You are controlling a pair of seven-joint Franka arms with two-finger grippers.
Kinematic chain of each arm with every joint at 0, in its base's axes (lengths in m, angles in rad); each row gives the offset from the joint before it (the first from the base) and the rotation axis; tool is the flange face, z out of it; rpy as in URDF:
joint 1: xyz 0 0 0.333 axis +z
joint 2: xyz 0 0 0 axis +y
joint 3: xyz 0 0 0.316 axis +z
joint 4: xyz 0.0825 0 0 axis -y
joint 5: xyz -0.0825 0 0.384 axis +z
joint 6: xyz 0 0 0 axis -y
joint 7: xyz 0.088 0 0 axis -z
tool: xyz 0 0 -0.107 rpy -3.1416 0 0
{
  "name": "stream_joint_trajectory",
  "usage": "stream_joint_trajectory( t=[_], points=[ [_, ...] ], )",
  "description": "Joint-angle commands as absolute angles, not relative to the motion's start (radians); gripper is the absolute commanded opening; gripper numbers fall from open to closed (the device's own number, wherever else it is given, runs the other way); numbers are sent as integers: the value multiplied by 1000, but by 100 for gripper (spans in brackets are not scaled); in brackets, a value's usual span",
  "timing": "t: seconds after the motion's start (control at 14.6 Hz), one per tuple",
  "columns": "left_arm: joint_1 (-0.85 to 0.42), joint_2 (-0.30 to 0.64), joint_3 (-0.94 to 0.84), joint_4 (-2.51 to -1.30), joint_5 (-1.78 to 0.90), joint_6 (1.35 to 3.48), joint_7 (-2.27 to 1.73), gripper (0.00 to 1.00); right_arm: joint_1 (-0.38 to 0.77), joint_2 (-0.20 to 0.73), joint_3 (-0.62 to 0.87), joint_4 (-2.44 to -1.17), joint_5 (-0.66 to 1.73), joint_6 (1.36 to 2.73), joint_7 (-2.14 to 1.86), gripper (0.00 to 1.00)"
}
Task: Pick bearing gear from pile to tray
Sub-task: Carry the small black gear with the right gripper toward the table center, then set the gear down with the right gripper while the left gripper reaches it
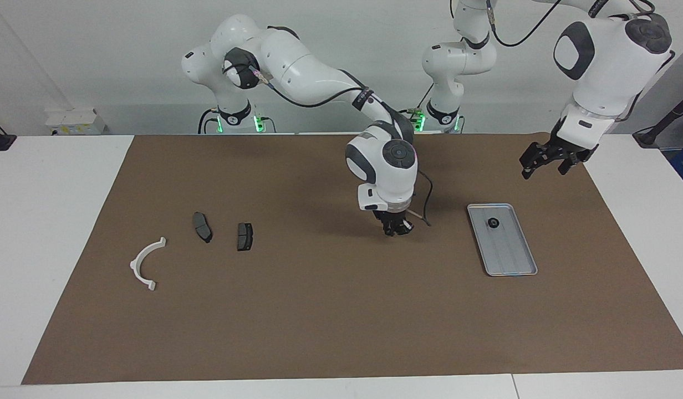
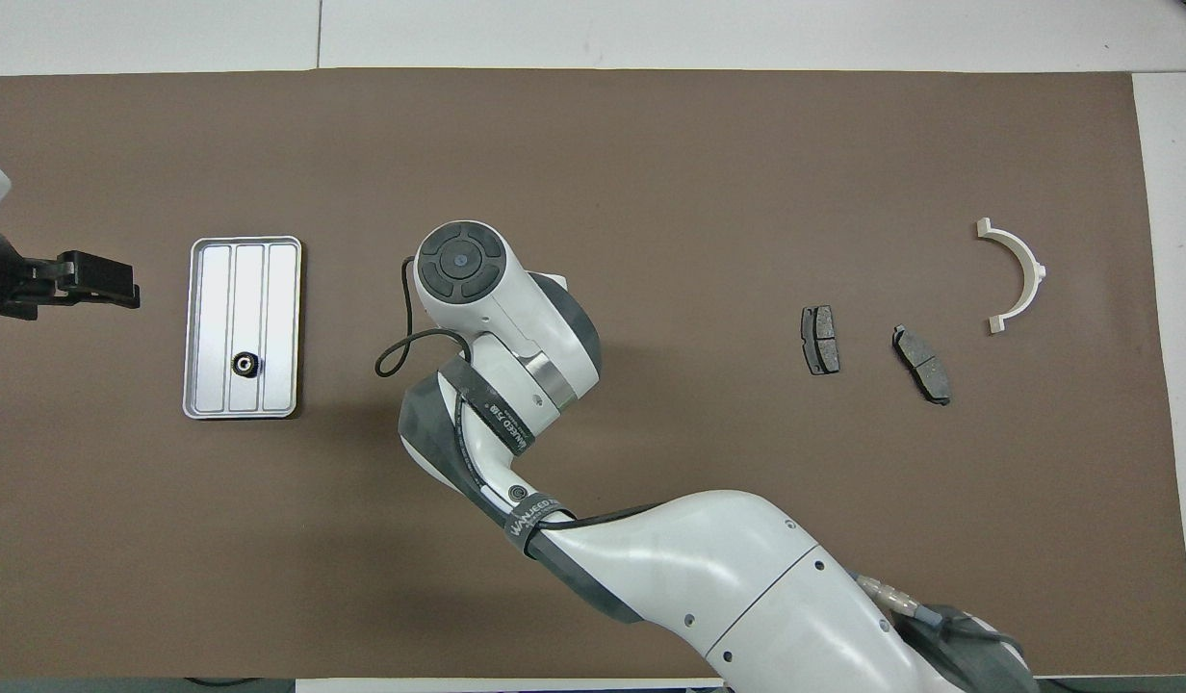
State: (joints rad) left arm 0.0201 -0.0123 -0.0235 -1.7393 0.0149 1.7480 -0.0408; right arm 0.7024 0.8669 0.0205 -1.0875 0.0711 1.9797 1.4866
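Note:
The silver tray (image 2: 243, 328) is on my left arm's side of the table, so next my right gripper puts the bearing gear down on the brown mat (image 1: 387, 238) for my left gripper to pick up.
The silver tray (image 1: 510, 252) (image 2: 246, 279) lies toward the left arm's end of the table. One small black bearing gear (image 1: 493, 223) (image 2: 244, 363) rests in its end nearer the robots. My right gripper (image 1: 396, 228) hangs low over the brown mat, between the pile and the tray, and is shut. I cannot see whether anything is between its fingertips. In the overhead view its own wrist hides it. My left gripper (image 1: 546, 162) (image 2: 97, 280) is open and empty, raised beside the tray. The pile shows a white half-ring (image 1: 146, 264) (image 2: 1018, 274) and two dark brake pads (image 1: 203, 227) (image 2: 820, 340).
A brown mat (image 1: 319, 310) covers most of the white table. The second brake pad (image 1: 244, 236) (image 2: 922, 364) lies beside the first, toward the right arm's end. A black cable (image 1: 427, 208) loops off the right wrist.

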Motion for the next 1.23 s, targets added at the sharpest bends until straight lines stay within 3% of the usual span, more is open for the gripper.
stream_joint_trajectory(
  t=[0.0,0.27,0.34,0.41,0.55,0.62,0.82,1.16],
  points=[
    [14,-9,-31,-1726,6,1727,-49,100,712,890,9,-1069,64,2003,1500,0],
    [14,-11,-32,-1706,-8,1709,-51,100,712,900,11,-1071,55,2022,1502,0],
    [14,-9,-32,-1686,-8,1694,-51,100,712,900,11,-1071,55,2022,1502,17],
    [15,-5,-32,-1668,-8,1683,-51,100,712,899,11,-1071,55,2020,1502,46],
    [14,-9,-32,-1681,-8,1698,-51,100,710,896,9,-1071,55,2020,1505,89],
    [14,-9,-32,-1681,-8,1700,-51,100,710,893,9,-1069,55,2020,1503,100],
    [-1,-9,-35,-1700,-11,1735,-116,100,693,864,-5,-1066,55,2000,1477,100],
    [-96,35,-35,-1710,-11,1787,-346,100,579,708,0,-1066,63,1886,1228,100]
  ],
)
